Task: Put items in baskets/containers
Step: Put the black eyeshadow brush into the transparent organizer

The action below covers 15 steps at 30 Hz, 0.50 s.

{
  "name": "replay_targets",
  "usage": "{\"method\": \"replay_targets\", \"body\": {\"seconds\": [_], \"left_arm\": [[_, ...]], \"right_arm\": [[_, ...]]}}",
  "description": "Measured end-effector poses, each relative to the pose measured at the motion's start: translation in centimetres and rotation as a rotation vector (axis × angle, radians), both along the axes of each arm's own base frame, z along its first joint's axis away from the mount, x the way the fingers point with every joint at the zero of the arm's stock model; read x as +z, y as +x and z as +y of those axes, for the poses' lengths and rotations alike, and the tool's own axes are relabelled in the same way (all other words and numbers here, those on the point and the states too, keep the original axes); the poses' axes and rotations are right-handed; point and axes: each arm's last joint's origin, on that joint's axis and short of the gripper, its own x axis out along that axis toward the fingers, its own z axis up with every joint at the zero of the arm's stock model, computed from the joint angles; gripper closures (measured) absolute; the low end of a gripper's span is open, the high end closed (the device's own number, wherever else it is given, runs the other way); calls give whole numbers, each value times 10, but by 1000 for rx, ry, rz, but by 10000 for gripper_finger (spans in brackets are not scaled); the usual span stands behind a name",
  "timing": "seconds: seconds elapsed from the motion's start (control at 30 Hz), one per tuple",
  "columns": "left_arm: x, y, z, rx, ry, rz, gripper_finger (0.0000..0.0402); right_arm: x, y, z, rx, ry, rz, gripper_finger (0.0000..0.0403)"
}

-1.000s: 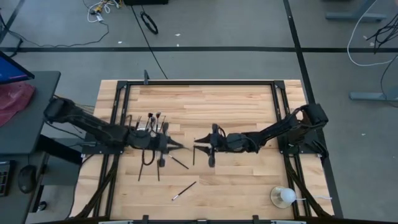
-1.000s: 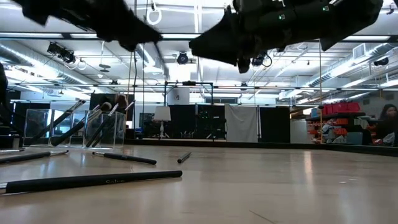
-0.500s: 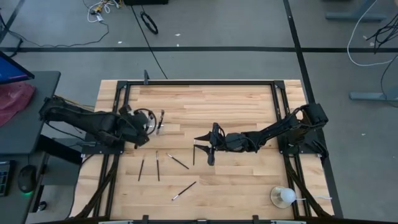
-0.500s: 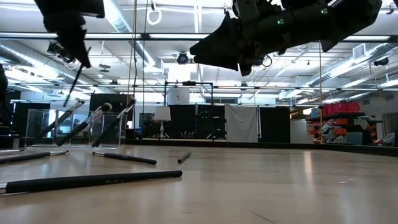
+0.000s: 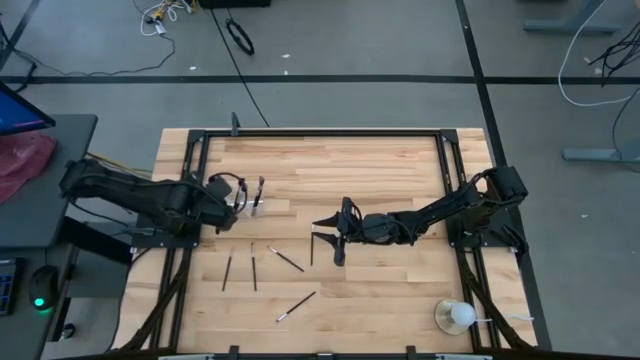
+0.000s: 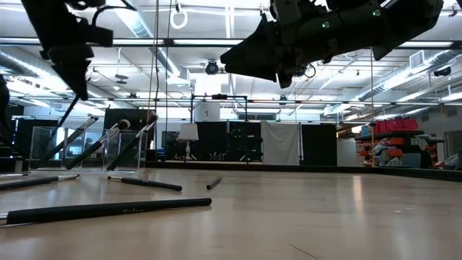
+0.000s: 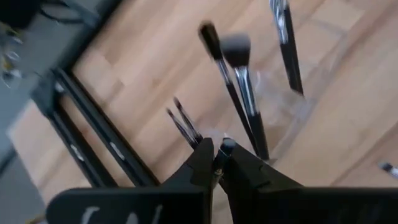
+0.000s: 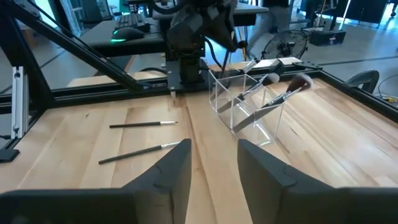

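My right gripper should pick up that brush under it and pass it to my left gripper, because the brush lies far from the clear container.
A clear container stands on the table at the left, with five brushes leaning in it. My left gripper hangs beside it, tipped down and shut on a thin dark brush. Several more brushes lie flat on the wood. My right gripper hovers open over the table's middle, pointing toward the left edge, with nothing between its fingers. My left gripper pinches the brush's thin handle between its two fingers, which come slanting down from above. The gripper hides the upper end of the brush. The brush hangs aslant below the fingers, clear of the table, close to the container.
A white ball-like object with a stick sits near the front right corner. A black frame rims the table. One brush lies just under my right gripper. Bare wood spreads across the far and right parts.
My left gripper has drawn back from the table's middle, next to the right gripper, toward the left edge and the container. It has tipped from near level to pointing steeply down and rolled. The brush it carries now hangs aslant below it.
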Motion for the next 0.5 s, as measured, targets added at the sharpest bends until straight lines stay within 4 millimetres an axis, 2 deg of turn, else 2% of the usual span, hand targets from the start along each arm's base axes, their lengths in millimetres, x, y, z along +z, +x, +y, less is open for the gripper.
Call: {"method": "replay_targets", "body": {"seconds": [0.2, 0.33, 0.5], "left_arm": [[-14, -3, 6, 47, -98, -12, 376], [-21, -4, 12, 87, -104, 10, 375], [-31, -8, 19, 145, -117, 45, 356]], "right_arm": [[0, 0, 0, 0, 0, -3, 273], [0, 0, 0, 0, 1, -4, 273], [0, 0, 0, 0, 1, -5, 273]]}}
